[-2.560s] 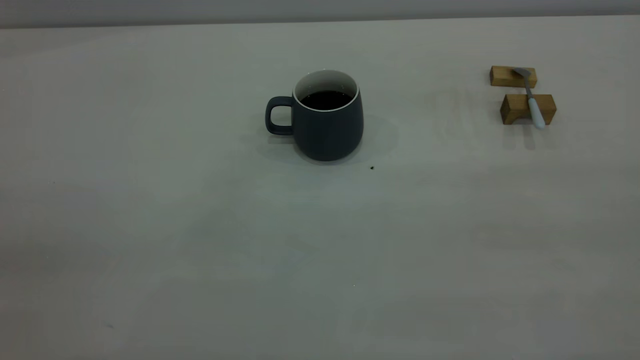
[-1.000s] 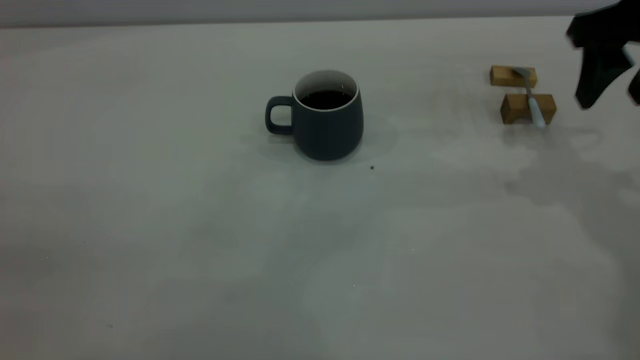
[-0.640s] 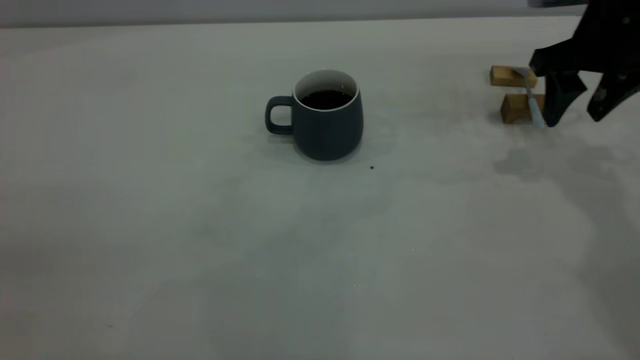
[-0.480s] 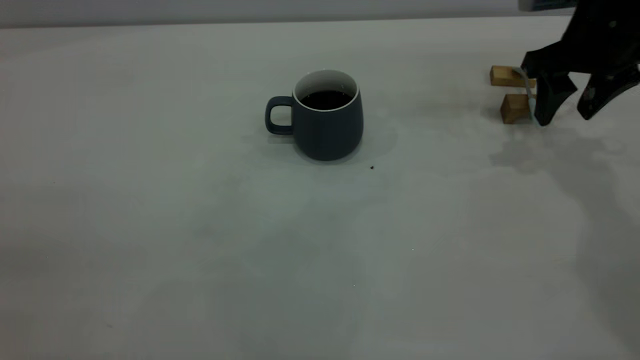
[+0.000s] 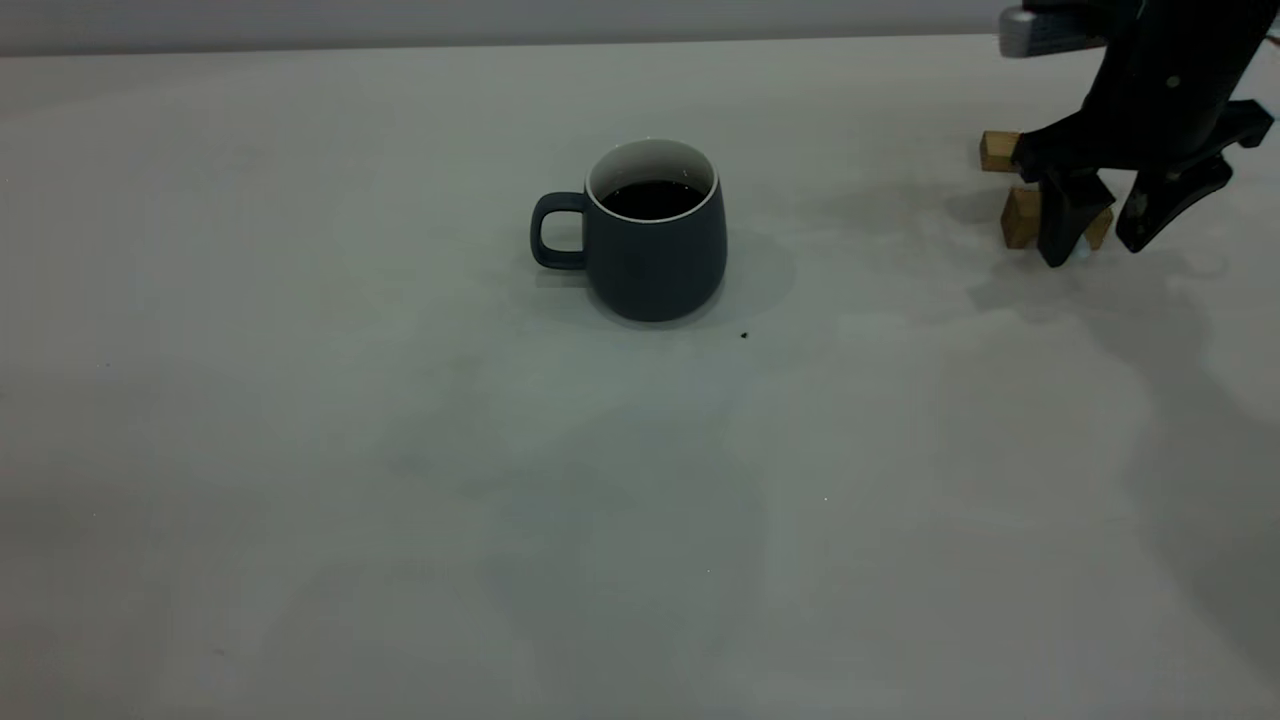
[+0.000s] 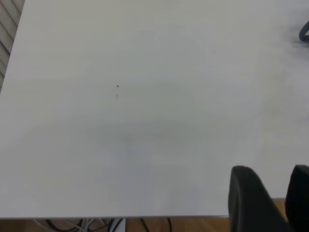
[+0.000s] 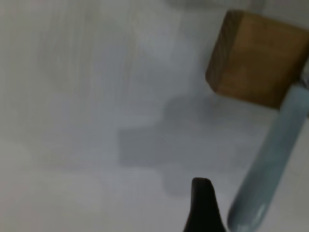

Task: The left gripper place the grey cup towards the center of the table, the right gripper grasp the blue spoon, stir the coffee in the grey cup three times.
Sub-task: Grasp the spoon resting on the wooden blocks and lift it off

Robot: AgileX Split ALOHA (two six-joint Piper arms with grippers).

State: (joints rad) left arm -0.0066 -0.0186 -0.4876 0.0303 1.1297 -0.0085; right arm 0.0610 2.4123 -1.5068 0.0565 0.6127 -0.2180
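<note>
The grey cup's base (image 5: 654,312) is standing free and both grippers are away, so the grey cup will slide and turn a little when I stir the coffee.
The grey cup (image 5: 655,240) stands upright near the middle of the table (image 5: 400,470), handle to the left, with dark coffee (image 5: 652,200) inside. At the far right, my right gripper (image 5: 1098,238) is open and low over the blue spoon, whose pale tip (image 5: 1082,250) peeks out beside the left finger. In the right wrist view the spoon's handle (image 7: 273,169) lies just beside one black finger (image 7: 203,208), not touching. The left gripper (image 6: 275,193) is closed over the table's near edge, holding nothing. It is out of the exterior view.
Two wooden blocks (image 5: 1020,215) (image 5: 997,150) carry the spoon and are partly hidden by the right gripper; one block (image 7: 256,58) shows in the right wrist view. A tiny black speck (image 5: 744,335) lies right of the cup.
The right gripper has come in from the right edge, moving left and down until its open fingers stand around the spoon's handle. The cup has not moved.
</note>
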